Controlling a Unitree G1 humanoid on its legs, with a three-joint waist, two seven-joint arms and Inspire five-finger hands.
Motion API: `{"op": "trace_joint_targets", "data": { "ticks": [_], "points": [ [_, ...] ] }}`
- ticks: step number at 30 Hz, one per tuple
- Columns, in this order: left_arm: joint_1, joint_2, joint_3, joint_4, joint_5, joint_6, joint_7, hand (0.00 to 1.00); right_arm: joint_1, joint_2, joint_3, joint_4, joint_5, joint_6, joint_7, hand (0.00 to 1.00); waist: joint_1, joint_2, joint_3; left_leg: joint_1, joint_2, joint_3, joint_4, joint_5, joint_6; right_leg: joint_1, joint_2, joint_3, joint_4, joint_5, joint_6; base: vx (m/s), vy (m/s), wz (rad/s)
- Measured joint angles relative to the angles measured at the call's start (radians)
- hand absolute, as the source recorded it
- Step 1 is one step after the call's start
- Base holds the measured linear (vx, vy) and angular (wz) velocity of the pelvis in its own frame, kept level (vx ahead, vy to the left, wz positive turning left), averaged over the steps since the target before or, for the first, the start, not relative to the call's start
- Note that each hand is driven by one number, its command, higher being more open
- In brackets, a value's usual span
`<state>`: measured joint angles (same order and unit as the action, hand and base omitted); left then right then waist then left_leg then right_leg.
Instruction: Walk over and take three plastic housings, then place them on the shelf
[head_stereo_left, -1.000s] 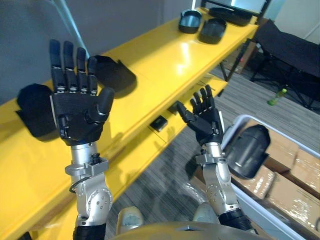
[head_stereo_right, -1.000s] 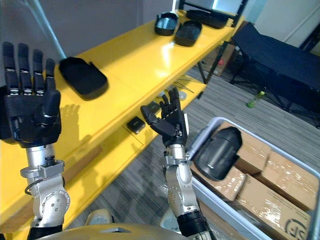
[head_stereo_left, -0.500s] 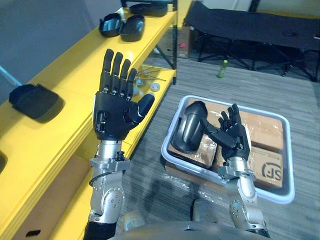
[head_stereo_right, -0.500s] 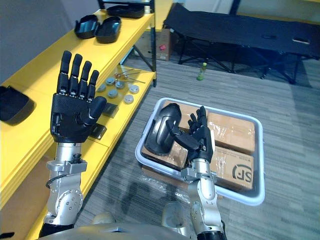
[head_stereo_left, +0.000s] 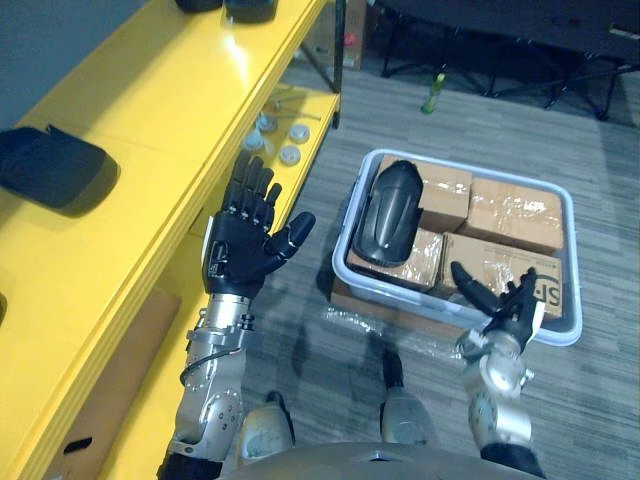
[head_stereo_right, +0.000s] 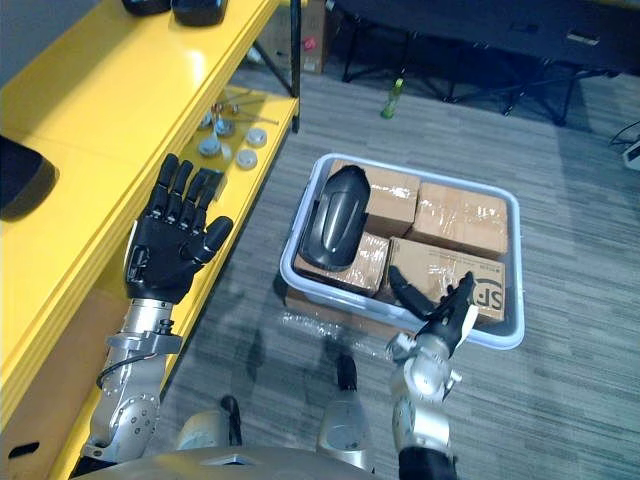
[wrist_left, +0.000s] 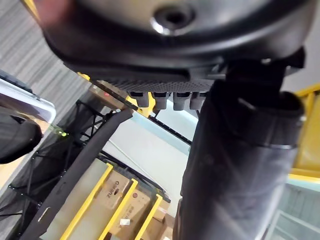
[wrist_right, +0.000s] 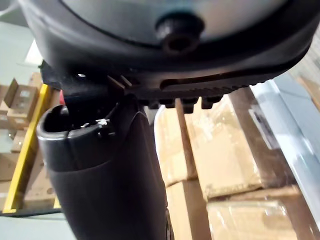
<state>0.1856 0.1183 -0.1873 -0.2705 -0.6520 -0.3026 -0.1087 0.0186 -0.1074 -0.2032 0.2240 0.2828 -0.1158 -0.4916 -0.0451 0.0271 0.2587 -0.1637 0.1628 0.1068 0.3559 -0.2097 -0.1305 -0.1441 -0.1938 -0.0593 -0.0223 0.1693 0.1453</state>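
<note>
I see only brown cardboard (head_stereo_left: 422, 259) around the black plastic housing (head_stereo_left: 390, 213), so I should expect just taped boxes to be hidden beneath it when I raise it.
A black plastic housing (head_stereo_left: 390, 213) lies tilted on cardboard boxes (head_stereo_left: 505, 215) inside a pale bin (head_stereo_left: 455, 160) on the floor. My right hand (head_stereo_left: 503, 305) hovers open at the bin's near rim, fingers spread and pointing forward, holding nothing. My left hand (head_stereo_left: 245, 248) is raised open, palm toward me, beside the yellow shelf (head_stereo_left: 150, 110). Another black housing (head_stereo_left: 50, 170) rests on the shelf's top board at the left. Two more housings (head_stereo_right: 198, 10) sit at the shelf's far end.
Small round metal parts (head_stereo_left: 280, 140) lie on the shelf's lower board. A green bottle (head_stereo_left: 433, 92) stands on the grey floor beyond the bin. A black folding cot (head_stereo_right: 470, 30) spans the back. Taped boxes (wrist_right: 220, 150) show past my right hand.
The camera has swung from the shelf down toward the bin. Both hands have lowered; my right hand has dropped and tipped forward at the bin's near edge.
</note>
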Motion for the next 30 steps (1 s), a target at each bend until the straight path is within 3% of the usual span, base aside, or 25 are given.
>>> {"op": "trace_joint_targets", "data": {
  "ticks": [5,9,17,22,26,29,30],
  "points": [
    [-0.010,0.003,-0.057,0.008,0.000,0.042,-0.005,1.00,-0.159,-0.115,-0.017,0.129,0.009,0.008,-0.017,1.00,0.042,0.018,0.047,-0.036,0.010,-0.047,0.004,0.014,-0.013,0.002,0.014,-0.043,-0.018,0.008,-0.006,-0.06,-0.038,0.23],
    [-0.028,0.029,-0.085,0.049,-0.063,0.052,-0.104,1.00,-0.257,-0.159,-0.009,0.247,0.009,0.023,0.008,1.00,0.071,0.014,0.062,-0.039,0.012,-0.066,-0.007,0.026,-0.015,0.010,0.017,-0.061,-0.018,0.011,-0.005,0.00,-0.014,0.13],
    [-0.079,0.044,-0.141,0.093,-0.242,0.069,-0.216,1.00,-0.424,-0.262,0.028,0.338,-0.002,0.068,0.049,1.00,0.074,0.018,0.121,-0.047,-0.002,-0.103,-0.029,0.048,-0.016,0.026,0.006,-0.106,-0.027,0.012,-0.005,0.00,0.004,0.16],
    [-0.094,0.044,-0.180,0.145,-0.242,0.074,-0.247,1.00,-0.523,-0.342,0.050,0.444,-0.010,0.154,0.088,1.00,0.076,0.024,0.135,-0.055,-0.007,-0.115,-0.034,0.058,-0.015,0.025,0.002,-0.122,-0.025,0.012,-0.005,0.01,0.011,0.11],
    [-0.102,0.044,-0.195,0.156,-0.250,0.087,-0.248,1.00,-0.608,-0.398,0.103,0.536,-0.108,0.246,0.138,1.00,0.078,0.051,0.159,-0.051,-0.015,-0.115,-0.028,0.060,-0.011,0.023,-0.009,-0.131,-0.001,0.011,-0.005,-0.02,0.034,0.04],
    [-0.099,0.046,-0.199,0.171,-0.250,0.087,-0.248,1.00,-0.653,-0.427,0.156,0.584,-0.202,0.318,0.190,1.00,0.092,0.053,0.167,-0.052,-0.015,-0.115,-0.027,0.063,-0.009,0.023,-0.010,-0.135,0.004,0.011,-0.005,-0.06,0.019,0.01],
    [-0.099,0.046,-0.199,0.185,-0.251,0.087,-0.247,1.00,-0.672,-0.451,0.176,0.603,-0.274,0.366,0.247,0.00,0.096,0.053,0.167,-0.053,-0.015,-0.117,-0.027,0.064,-0.009,0.024,-0.010,-0.139,0.006,0.010,-0.005,-0.06,0.007,0.04]
  ]
}}
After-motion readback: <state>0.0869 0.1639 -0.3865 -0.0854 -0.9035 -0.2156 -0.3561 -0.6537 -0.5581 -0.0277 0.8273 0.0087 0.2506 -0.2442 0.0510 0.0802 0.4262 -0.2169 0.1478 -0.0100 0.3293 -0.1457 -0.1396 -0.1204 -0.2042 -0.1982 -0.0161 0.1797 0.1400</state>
